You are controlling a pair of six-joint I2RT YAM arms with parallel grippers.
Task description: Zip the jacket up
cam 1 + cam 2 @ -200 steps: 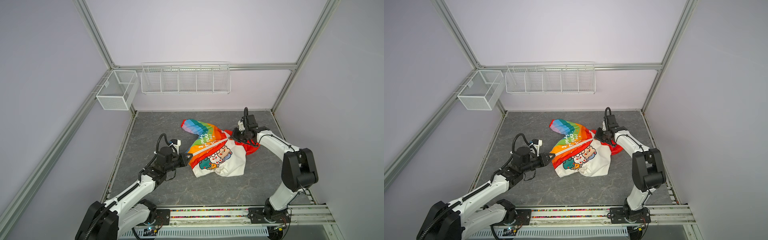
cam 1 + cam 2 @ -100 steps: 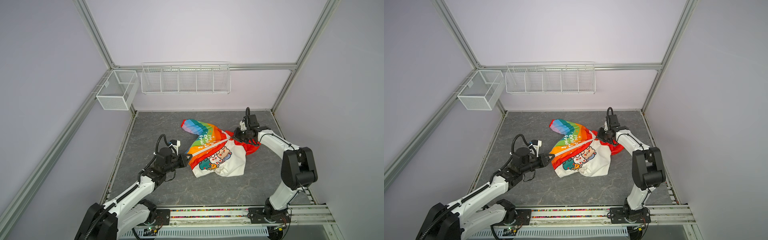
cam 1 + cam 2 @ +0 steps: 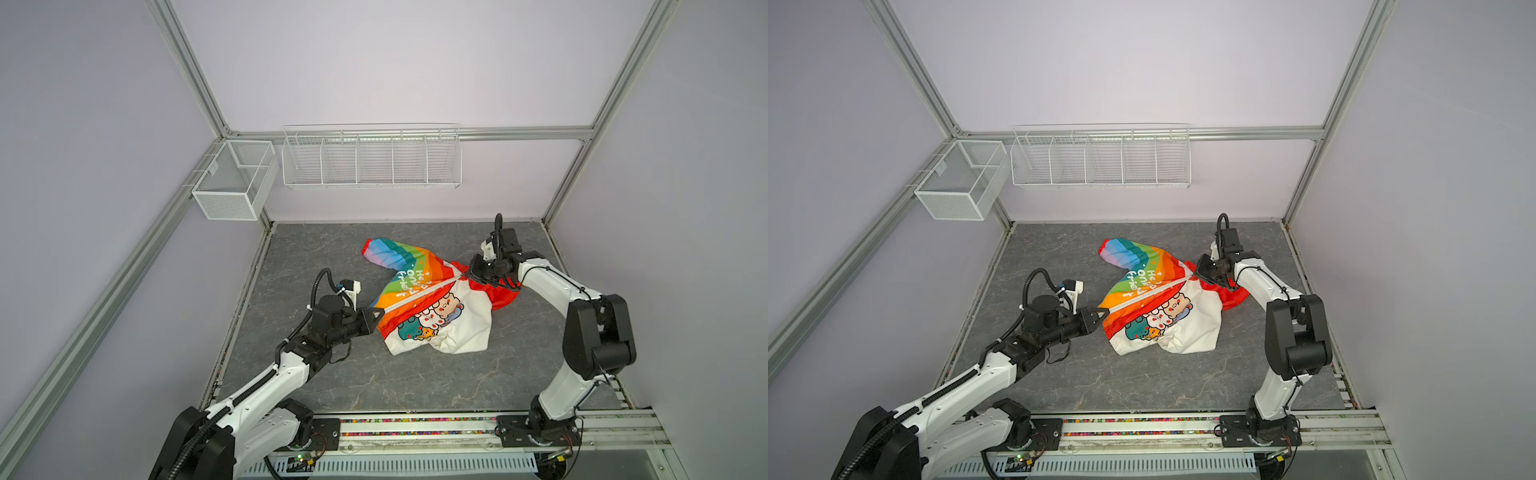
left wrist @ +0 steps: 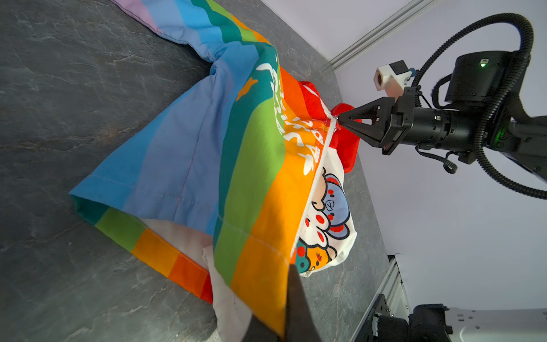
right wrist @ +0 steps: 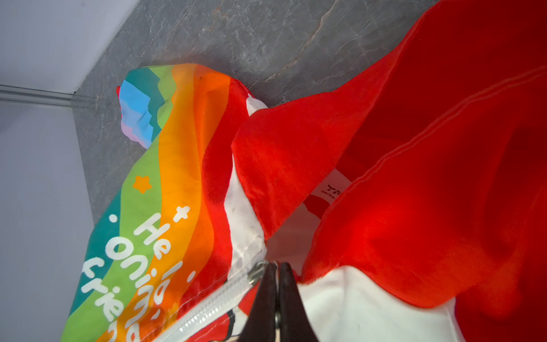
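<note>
My left gripper and my right gripper should lift the zipper's ends [image 3: 388, 309] and lay the jacket down straight, because the closed zipper [image 3: 421, 294] runs at a slant across the crumpled jacket.
The jacket [image 3: 432, 301] [image 3: 1160, 309] lies crumpled mid-table, with rainbow stripes, a bear print and a red hood [image 5: 414, 177]. Its white zipper [image 4: 318, 174] [image 5: 213, 305] runs taut and closed between my two grippers. At the hem end of the zipper, my left gripper [image 3: 380, 312] [image 3: 1104, 311] [image 4: 291, 296] is shut on the orange hem. My right gripper [image 3: 468, 272] [image 3: 1196, 270] [image 5: 276, 263] is shut at the collar end, by the hood. It pinches the metal zipper pull [image 5: 256, 272]. The left wrist view shows the right gripper [image 4: 339, 118] at the zipper's top.
A white wire basket rack [image 3: 371, 158] hangs on the back wall and a mesh box [image 3: 235, 180] on the left frame. A rail [image 3: 415, 428] carrying both arm bases runs along the front edge. Grey tabletop [image 3: 415, 382] surrounds the jacket.
My right gripper has crept slightly toward the hood with the zipper pull. The left arm and the hem have stayed put.
</note>
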